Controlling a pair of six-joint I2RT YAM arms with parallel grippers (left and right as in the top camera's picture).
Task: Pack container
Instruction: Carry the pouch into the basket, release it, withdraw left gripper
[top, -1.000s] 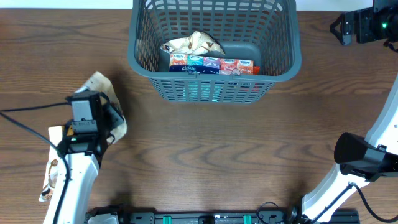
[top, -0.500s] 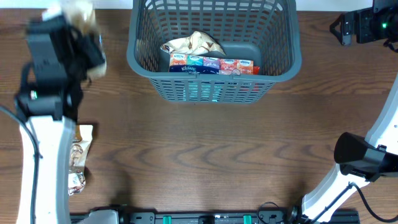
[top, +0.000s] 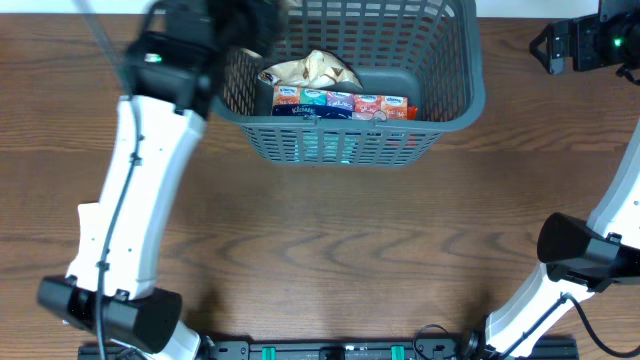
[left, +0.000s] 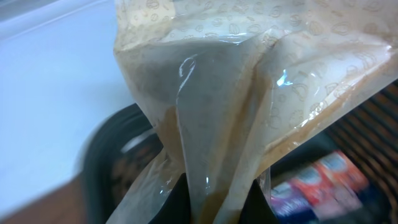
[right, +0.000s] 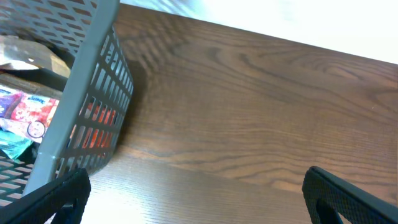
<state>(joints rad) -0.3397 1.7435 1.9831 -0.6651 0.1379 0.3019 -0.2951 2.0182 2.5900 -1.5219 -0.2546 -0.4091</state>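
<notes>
The tan translucent packet (left: 217, 93) is above the basket's rim, and the basket's bottom to the right of the packet already lying behind the tissue packs (top: 388, 80) is open. My left gripper should continue inward and release there.
The container, a dark grey lattice basket (top: 455, 100), stands at the back middle of the table. It holds a tan packet (top: 310, 70) and a row of colourful tissue packs (top: 340, 104). My left gripper (top: 245, 20) is blurred at the basket's back left corner. In the left wrist view it (left: 214, 199) is shut on a tan translucent packet (left: 249, 93), held above the basket (left: 99, 155) and the tissue packs (left: 317, 183). My right gripper (top: 560, 45) is at the far right back, open and empty (right: 199, 199), beside the basket's right wall (right: 81, 93).
The left arm (top: 140, 180) stretches from the front left corner up to the basket and covers the table's left side. The right arm's base (top: 570, 250) stands at the front right. Bare wooden table (top: 350, 240) lies in front of the basket.
My left gripper has lifted the tan packet from the table's left side and swung it back and right to the basket's left corner. The right arm has not moved.
</notes>
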